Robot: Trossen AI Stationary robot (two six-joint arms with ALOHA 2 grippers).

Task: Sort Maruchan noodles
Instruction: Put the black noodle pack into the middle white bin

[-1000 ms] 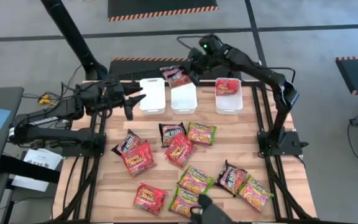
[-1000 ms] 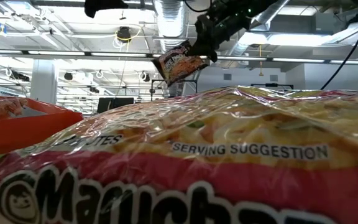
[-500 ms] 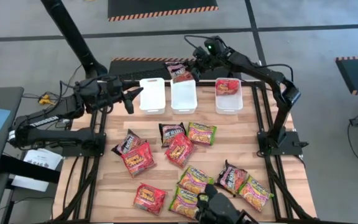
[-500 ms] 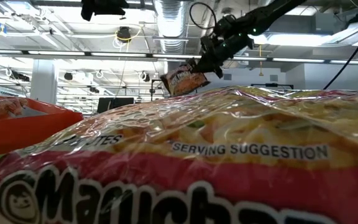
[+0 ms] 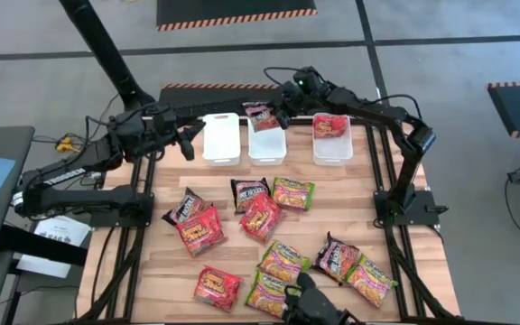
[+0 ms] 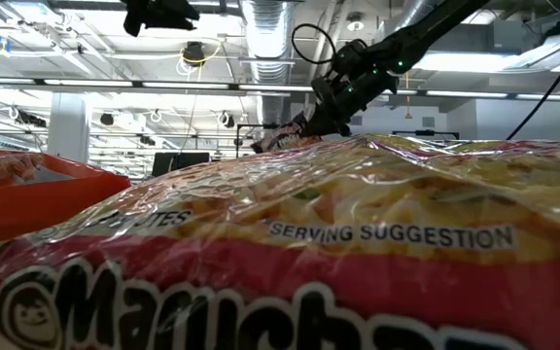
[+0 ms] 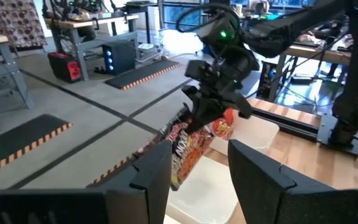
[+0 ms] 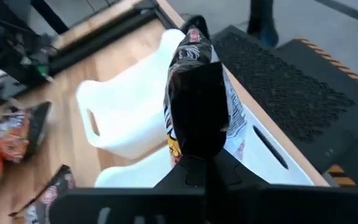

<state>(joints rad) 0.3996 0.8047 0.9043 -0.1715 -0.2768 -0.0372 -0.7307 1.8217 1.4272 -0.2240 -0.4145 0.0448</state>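
The dark packet hangs at a slant over the middle tray's far edge [image 5: 262, 117], so next my right gripper brings it down into the tray [image 5: 267, 148]. It should then let go of the packet and move clear of it.
My right gripper [image 5: 280, 112] is shut on a dark brown-black Maruchan packet [image 5: 261, 116] just above the middle white tray [image 5: 266, 147]. The low view shows that packet [image 6: 278, 139] half hidden behind a packet close to the camera. My left gripper [image 5: 188, 144] hovers open beside the left tray [image 5: 221, 140], touching nothing. The right tray [image 5: 332, 147] holds a red packet [image 5: 330, 125]. Several loose packets lie flat on the wooden table: red [image 5: 201, 228], green-yellow [image 5: 292, 193] and dark [image 5: 249, 191]. My right gripper pinches the dark packet between its two fingers at its upper end [image 7: 194, 127], coming slanting down from the table's right. The packet [image 8: 229, 118] is lifted clear and hangs tilted below the fingers, over the middle tray. One finger [image 8: 194, 112] covers much of its face.
Further packets lie near the table's front edge, among them red [image 5: 217, 287], green-yellow [image 5: 368, 278] and dark [image 5: 334, 256]. A green-yellow packet [image 6: 358, 243] fills the low view's foreground. The three trays line the far edge; bare wood lies between trays and packets.
My right gripper has come down toward the middle tray, still shut on the dark packet. The packet has sunk with it, from well above the trays to just over the middle one.
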